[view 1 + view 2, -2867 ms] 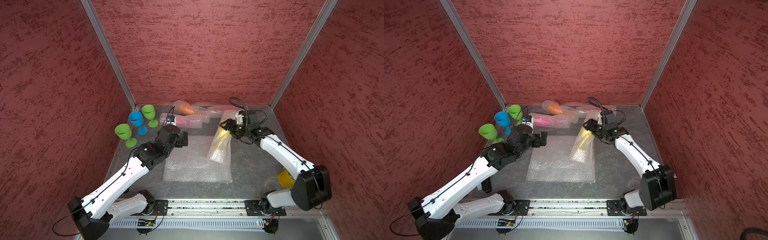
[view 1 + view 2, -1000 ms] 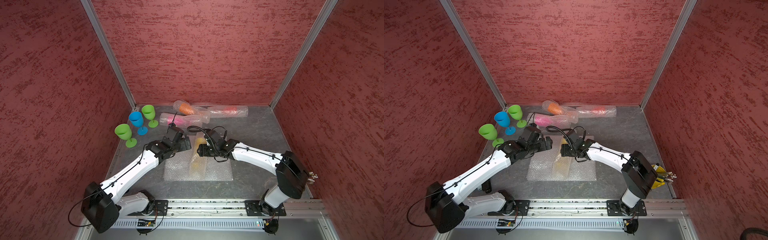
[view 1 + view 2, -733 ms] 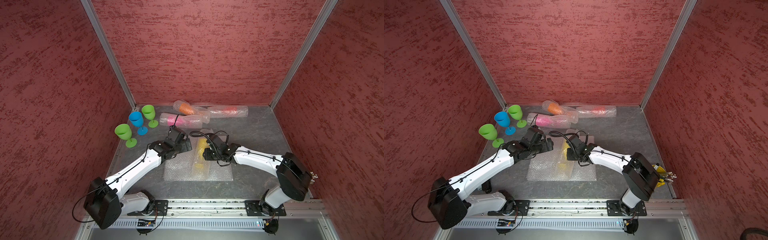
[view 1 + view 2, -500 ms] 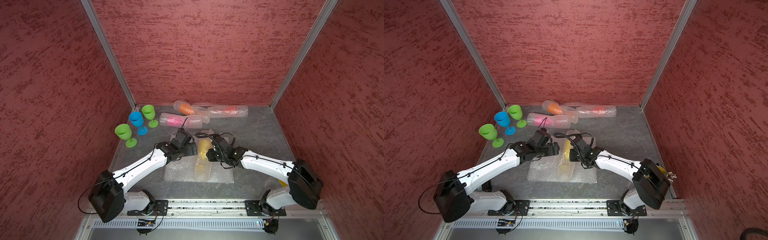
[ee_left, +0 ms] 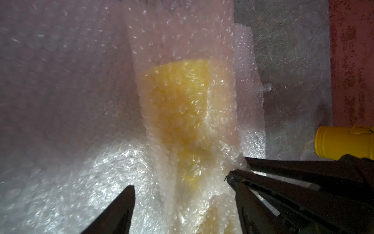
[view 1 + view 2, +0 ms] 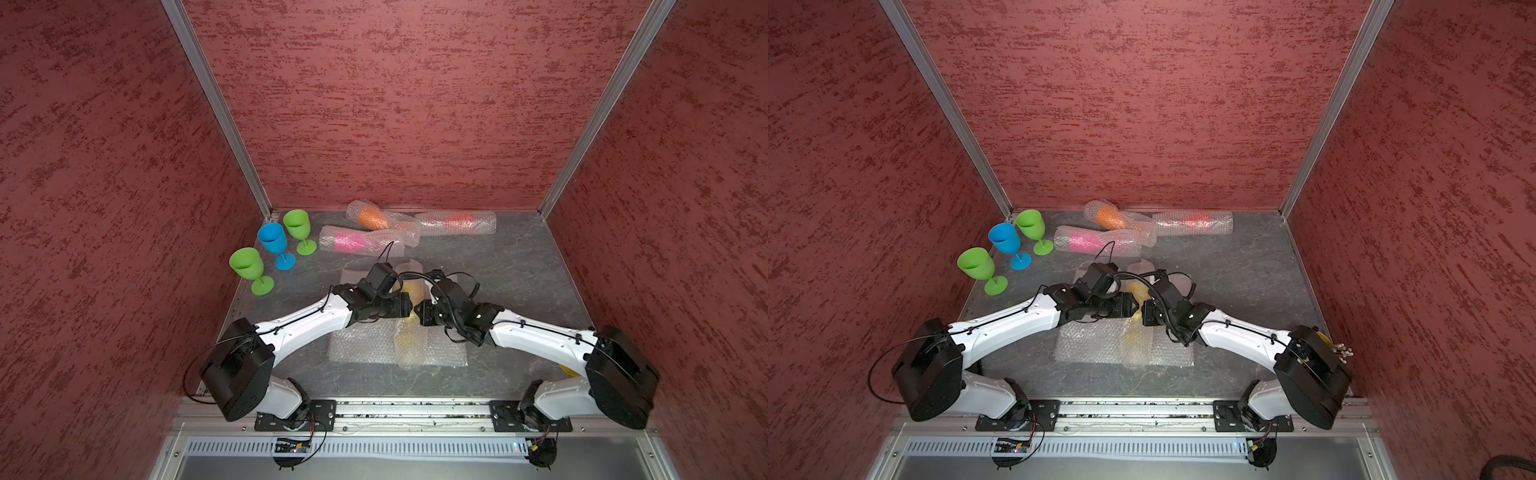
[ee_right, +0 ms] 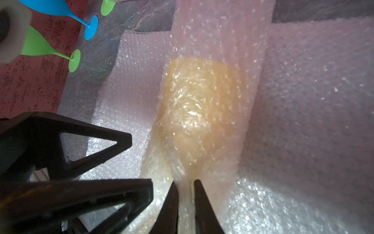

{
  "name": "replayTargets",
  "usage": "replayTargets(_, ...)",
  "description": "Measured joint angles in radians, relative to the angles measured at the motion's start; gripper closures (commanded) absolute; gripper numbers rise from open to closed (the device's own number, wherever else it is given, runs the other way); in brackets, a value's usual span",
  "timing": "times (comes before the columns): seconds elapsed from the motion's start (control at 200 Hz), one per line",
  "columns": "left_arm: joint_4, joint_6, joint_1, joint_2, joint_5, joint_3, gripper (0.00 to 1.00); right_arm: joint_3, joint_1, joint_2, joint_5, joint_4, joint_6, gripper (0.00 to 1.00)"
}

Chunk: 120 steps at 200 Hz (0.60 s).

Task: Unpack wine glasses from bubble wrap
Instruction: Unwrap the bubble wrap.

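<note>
My right gripper is pinching bunched wrap over the stem [image 7: 178, 168], so it needs to open and pull the roll's side flap [image 7: 230, 177] away while my left gripper stays close to the roll.
A yellow wine glass [image 6: 410, 287] [image 5: 178, 105] [image 7: 202, 97] lies rolled in bubble wrap [image 6: 409, 345] on top of a flat sheet of bubble wrap [image 6: 361, 345]. My right gripper [image 7: 185, 185] [image 6: 419, 311] is shut on the wrap at the roll's narrow stem part. My left gripper [image 5: 181, 182] [image 6: 411, 306] faces it from the other side. It is open, with its fingers either side of the same wrapped stem. Two green glasses [image 6: 246, 264] [image 6: 297, 224] and a blue one [image 6: 272, 237] stand upright at the back left.
Three more wrapped rolls lie along the back wall: pink [image 6: 357, 242], orange [image 6: 372, 216] and red [image 6: 457, 220]. A yellow cylinder [image 5: 342, 141] sits by my right arm's base. Red walls close in three sides.
My left gripper has come right up to the roll and its fingers have narrowed. My right gripper has shut on the wrap, and both arms have moved toward each other.
</note>
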<state>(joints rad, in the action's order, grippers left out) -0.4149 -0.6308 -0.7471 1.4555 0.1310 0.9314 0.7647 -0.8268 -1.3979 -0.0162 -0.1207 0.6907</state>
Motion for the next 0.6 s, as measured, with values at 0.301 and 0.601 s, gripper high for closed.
replayTargets(0.301,0.075,-0.036,0.007,0.059,0.072,-0.047,0.55,-0.033,0.023,0.0,-0.018,0.065,0.004,0.82)
replayTargets(0.601,0.127,-0.05,0.036,0.055,0.102,-0.058,0.94,-0.032,0.025,0.026,0.026,0.055,-0.04,0.47)
